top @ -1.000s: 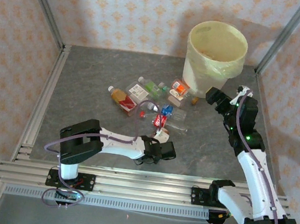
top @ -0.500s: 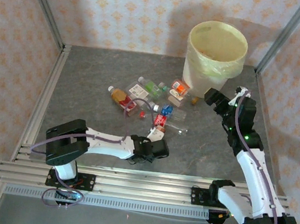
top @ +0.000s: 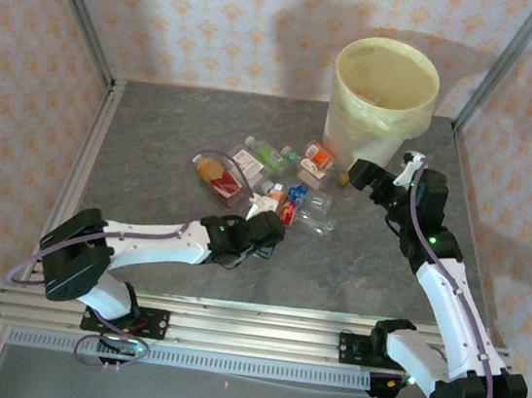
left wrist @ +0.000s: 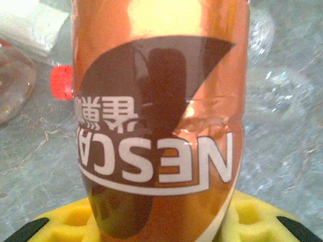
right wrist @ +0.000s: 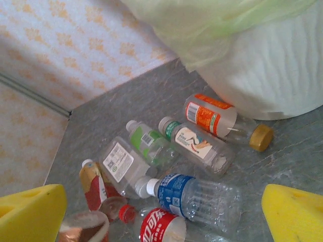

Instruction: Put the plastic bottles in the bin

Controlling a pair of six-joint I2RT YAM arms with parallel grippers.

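Observation:
The amber bottle's bottom (right wrist: 85, 227) is free beyond my left gripper, so my open right gripper keeps going toward that bottom and closes once its fingers are around it.
My left gripper (top: 258, 231) is shut on an amber bottle with a brown and orange label (left wrist: 161, 116), its yellow pads (left wrist: 255, 217) pressed to both sides; the bottle's end (right wrist: 83, 229) stands at the near edge of the pile. Several plastic bottles lie in that pile on the table: an orange-label one (right wrist: 209, 115), a green one (right wrist: 146, 138), a blue-label one (right wrist: 176, 194) and a red-label one (right wrist: 156, 227). The cream bin (top: 353, 132) with its pale green bag stands at the back right. My right gripper (top: 359, 175) hangs open beside the bin, facing the pile.
A red cap (left wrist: 61, 81) sits on the red-label bottle in the pile. Metal frame posts (top: 75, 7) and patterned walls close in the table on three sides. The rail (top: 229, 327) runs along the near edge.
The left gripper has shut on the amber bottle and swung with it back and left to the pile's edge. The right gripper has edged left towards the bottles.

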